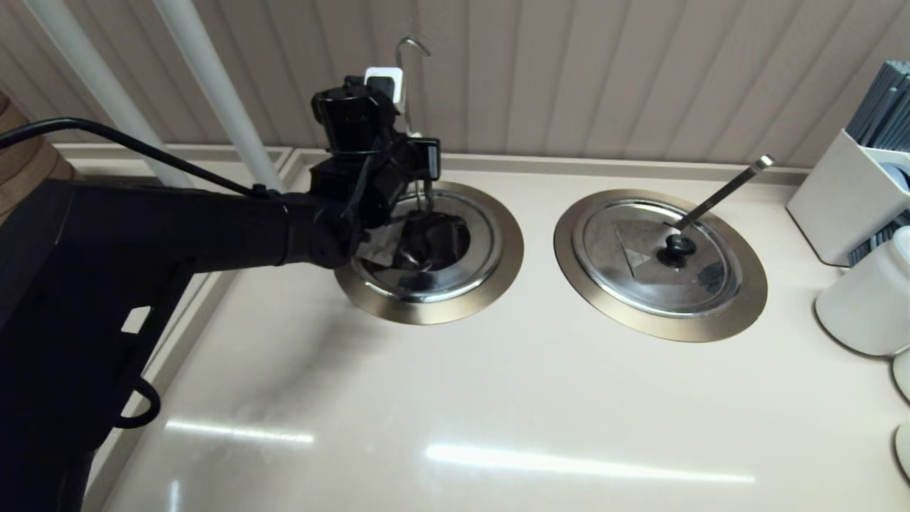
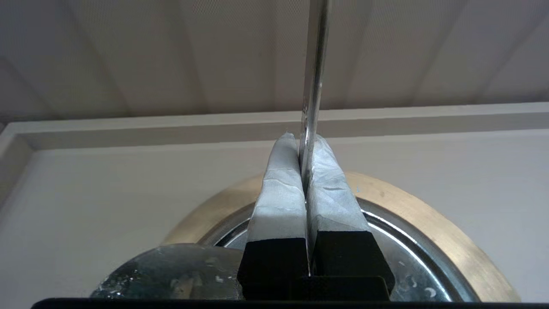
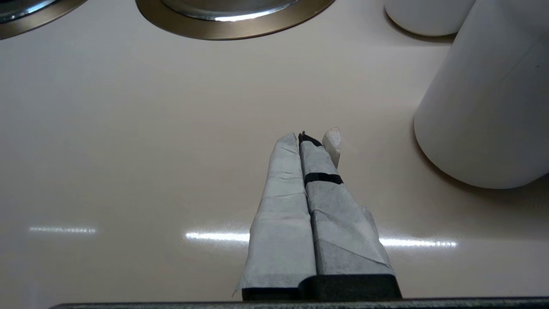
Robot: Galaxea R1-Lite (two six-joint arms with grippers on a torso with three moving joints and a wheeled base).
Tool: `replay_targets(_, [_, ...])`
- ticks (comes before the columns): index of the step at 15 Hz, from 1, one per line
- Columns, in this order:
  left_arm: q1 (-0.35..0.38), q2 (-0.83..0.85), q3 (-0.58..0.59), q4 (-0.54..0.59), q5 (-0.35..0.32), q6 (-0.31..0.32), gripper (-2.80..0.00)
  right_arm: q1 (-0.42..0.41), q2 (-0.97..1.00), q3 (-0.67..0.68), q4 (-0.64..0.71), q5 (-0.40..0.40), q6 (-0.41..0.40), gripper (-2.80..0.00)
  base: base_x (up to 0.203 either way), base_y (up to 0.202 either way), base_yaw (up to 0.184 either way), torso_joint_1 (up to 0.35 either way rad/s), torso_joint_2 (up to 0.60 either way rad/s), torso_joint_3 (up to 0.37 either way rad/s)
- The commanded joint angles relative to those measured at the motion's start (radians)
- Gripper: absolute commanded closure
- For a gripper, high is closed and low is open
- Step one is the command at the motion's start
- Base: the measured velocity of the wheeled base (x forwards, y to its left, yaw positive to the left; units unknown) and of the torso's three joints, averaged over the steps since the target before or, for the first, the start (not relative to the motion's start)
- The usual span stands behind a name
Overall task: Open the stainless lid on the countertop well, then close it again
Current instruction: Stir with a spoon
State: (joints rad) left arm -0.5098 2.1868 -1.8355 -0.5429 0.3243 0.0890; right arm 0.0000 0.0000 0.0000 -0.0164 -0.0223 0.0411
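Observation:
My left gripper should lower the ladle into the countertop well (image 1: 445, 242) and away from the lid's open flap (image 1: 380, 246) before closing, because it is holding the ladle handle up near that flap.
The stainless lid (image 1: 469, 249) lies over the left well, whose bronze collar (image 1: 510, 250) rings it. My left gripper (image 1: 425, 186) hovers above the lid's back half, and its body hides much of the lid. In the left wrist view the taped fingers (image 2: 279, 193) are shut (image 2: 305, 139) on the thin ladle handle (image 2: 316, 64), which runs up between them. Its hooked tip (image 1: 412, 44) rises before the back wall. The lid's hinged metal flap, standing open (image 2: 171, 274), sits beside the fingers. My right gripper (image 3: 306, 136) is shut and empty above bare counter, out of the head view.
The twin lid (image 1: 640, 256) with ring knob (image 1: 679, 247) and straight ladle handle (image 1: 725, 188) covers the right well. A white holder (image 1: 846, 199) and white cylinders (image 1: 864, 299) stand at the right edge; one cylinder (image 3: 484, 107) is close to the right gripper. Two white poles (image 1: 213, 85) rise at back left.

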Motion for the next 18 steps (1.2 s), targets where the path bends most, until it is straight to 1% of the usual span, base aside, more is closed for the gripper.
replay_targets(1, [0.006, -0.021, 0.029, -0.006, 0.002, 0.024, 0.0, 0.0, 0.0, 0.005, 0.0, -0.001, 0.0, 0.0, 0.0, 0.0, 0.0, 0.0, 0.0, 0.0])
replay_targets(3, [0.002, -0.044, 0.075, 0.007, -0.006, 0.045, 0.0, 0.0, 0.0, 0.005, 0.0, 0.001, 0.0, 0.0, 0.0, 0.0, 0.0, 0.0, 0.0, 0.0])
replay_targets(8, [-0.026, -0.077, 0.091, 0.162, -0.011, 0.041, 0.0, 0.0, 0.0, 0.005, 0.0, -0.001, 0.0, 0.0, 0.0, 0.0, 0.0, 0.0, 0.0, 0.0])
replay_targets(9, [-0.033, -0.092, 0.097, 0.2, -0.023, 0.035, 0.0, 0.0, 0.0, 0.005, 0.0, -0.001, 0.0, 0.0, 0.0, 0.0, 0.0, 0.0, 0.0, 0.0])
replay_targets(11, [-0.057, -0.107, 0.1, 0.267, -0.075, -0.035, 0.0, 0.0, 0.0, 0.005, 0.0, -0.001, 0.0, 0.0, 0.0, 0.0, 0.0, 0.0, 0.0, 0.0])
replay_targets(12, [-0.064, -0.102, 0.09, 0.28, -0.083, -0.056, 0.0, 0.0, 0.0, 0.005, 0.0, -0.001, 0.0, 0.0, 0.0, 0.0, 0.0, 0.0, 0.0, 0.0])
replay_targets(13, [-0.074, -0.091, 0.08, 0.275, -0.083, -0.079, 0.0, 0.0, 0.0, 0.005, 0.0, -0.001, 0.0, 0.0, 0.0, 0.0, 0.0, 0.0, 0.0, 0.0])
replay_targets(14, [-0.083, -0.073, 0.06, 0.273, -0.082, -0.115, 0.0, 0.0, 0.0, 0.005, 0.0, -0.001, 0.0, 0.0, 0.0, 0.0, 0.0, 0.0, 0.0, 0.0])
replay_targets(15, [-0.087, -0.055, 0.04, 0.271, -0.081, -0.134, 0.0, 0.0, 0.0, 0.005, 0.0, -0.001, 0.0, 0.0, 0.0, 0.0, 0.0, 0.0, 0.0, 0.0])
replay_targets(17, [-0.088, 0.0, -0.013, 0.267, -0.068, -0.144, 0.0, 0.0, 0.0, 0.005, 0.0, 0.0, 0.0, 0.0, 0.0, 0.0, 0.0, 0.0, 0.0, 0.0])
replay_targets(18, [-0.088, 0.021, -0.032, 0.244, -0.051, -0.157, 0.0, 0.0, 0.0, 0.005, 0.0, 0.0, 0.0, 0.0, 0.0, 0.0, 0.0, 0.0, 0.0, 0.0])
